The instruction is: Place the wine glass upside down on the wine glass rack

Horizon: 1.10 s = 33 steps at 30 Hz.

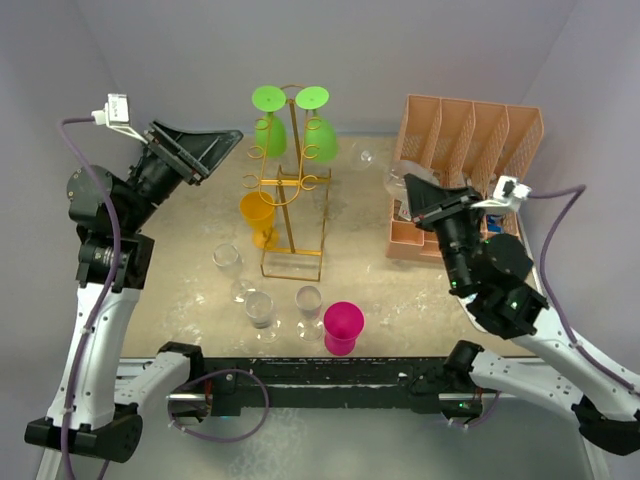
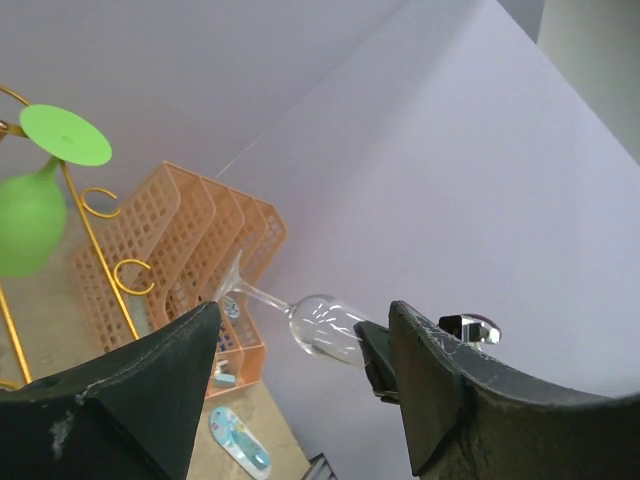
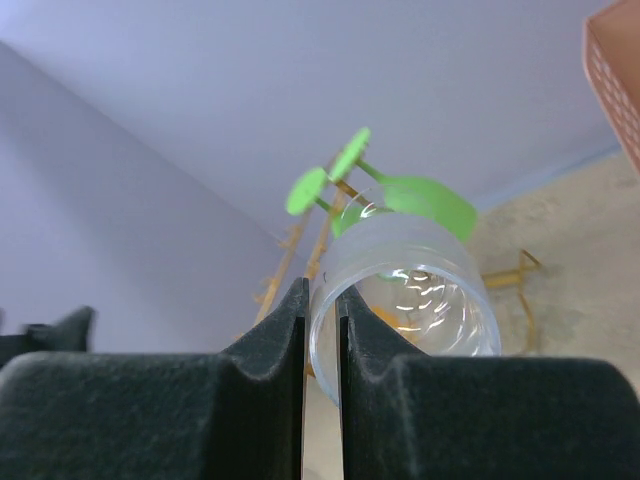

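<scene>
The wine glass's foot point(image 2: 231, 280) and free stem are facing my open left gripper, so my left gripper keeps going in until its fingers close around the stem point(image 2: 264, 297).
A clear wine glass point(image 1: 398, 180) is held in the air by its rim, lying roughly sideways with its foot point(image 1: 367, 157) toward the gold wine glass rack point(image 1: 292, 205). My right gripper point(image 1: 428, 198) is shut on it. In the right wrist view one finger is inside the rim and one outside point(image 3: 320, 295), with the wine glass point(image 3: 420, 275) pointing at the rack point(image 3: 300, 240). My left gripper point(image 1: 205, 150) is raised left of the rack, open and empty point(image 2: 305, 312). Its view shows the wine glass point(image 2: 320, 325) beyond the fingers.
Two green glasses point(image 1: 270, 130) point(image 1: 318, 135) hang upside down on the rack's top, and an orange one point(image 1: 258, 215) is at its lower left. Three clear glasses point(image 1: 260, 305) and a magenta glass point(image 1: 343, 325) stand in front. A peach mesh organizer point(image 1: 470, 135) is at the back right.
</scene>
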Each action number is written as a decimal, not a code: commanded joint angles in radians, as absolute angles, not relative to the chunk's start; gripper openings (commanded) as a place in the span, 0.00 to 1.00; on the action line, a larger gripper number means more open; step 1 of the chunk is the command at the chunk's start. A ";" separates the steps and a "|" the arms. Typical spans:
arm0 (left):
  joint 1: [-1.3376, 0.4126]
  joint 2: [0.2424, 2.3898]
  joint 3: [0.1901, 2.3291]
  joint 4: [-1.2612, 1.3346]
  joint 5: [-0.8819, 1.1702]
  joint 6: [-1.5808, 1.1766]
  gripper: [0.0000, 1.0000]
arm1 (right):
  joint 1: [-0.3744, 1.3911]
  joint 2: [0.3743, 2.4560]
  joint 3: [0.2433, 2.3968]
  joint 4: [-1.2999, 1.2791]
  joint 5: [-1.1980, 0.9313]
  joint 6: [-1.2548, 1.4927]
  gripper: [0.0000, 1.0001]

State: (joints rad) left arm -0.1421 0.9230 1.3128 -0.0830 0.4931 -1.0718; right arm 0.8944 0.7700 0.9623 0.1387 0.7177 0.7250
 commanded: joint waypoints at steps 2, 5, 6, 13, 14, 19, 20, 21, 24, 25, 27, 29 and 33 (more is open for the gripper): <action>-0.177 0.961 1.277 0.200 0.542 -1.254 0.66 | 0.893 0.680 0.958 0.405 0.666 0.743 0.03; -0.274 0.989 1.278 0.172 0.461 -1.224 0.66 | 0.893 0.650 0.934 0.479 0.622 0.757 0.03; -0.318 1.008 1.282 0.153 0.424 -1.208 0.66 | 0.893 0.638 0.918 0.510 0.608 0.765 0.03; -0.574 1.068 1.260 0.158 0.160 -1.225 0.65 | 0.893 0.640 0.865 0.693 0.535 0.798 0.04; -0.597 1.078 1.259 0.160 0.125 -1.223 0.65 | 0.893 0.648 0.872 0.700 0.530 0.801 0.04; -0.731 1.153 1.242 0.276 0.000 -1.218 0.65 | 0.893 0.685 0.874 0.792 0.485 0.812 0.04; -0.751 1.172 1.245 0.304 -0.015 -1.218 0.65 | 0.893 0.690 0.871 0.809 0.474 0.818 0.04; -0.769 1.188 1.246 0.344 -0.023 -1.220 0.65 | 0.893 0.697 0.867 0.825 0.465 0.827 0.04; -0.809 1.223 1.262 0.421 -0.058 -1.231 0.65 | 0.893 0.701 0.846 0.869 0.436 0.858 0.04; -0.816 1.230 1.266 0.433 -0.074 -1.244 0.65 | 0.894 0.699 0.837 0.883 0.429 0.870 0.04; -0.831 1.231 1.264 0.477 -0.106 -1.261 0.65 | 0.893 0.695 0.821 0.902 0.420 0.888 0.04; -0.854 1.234 1.267 0.512 -0.137 -1.263 0.65 | 0.893 0.694 0.813 0.921 0.413 0.907 0.04; -0.871 1.251 1.288 0.547 -0.154 -1.258 0.64 | 0.893 0.703 0.806 0.966 0.384 0.926 0.05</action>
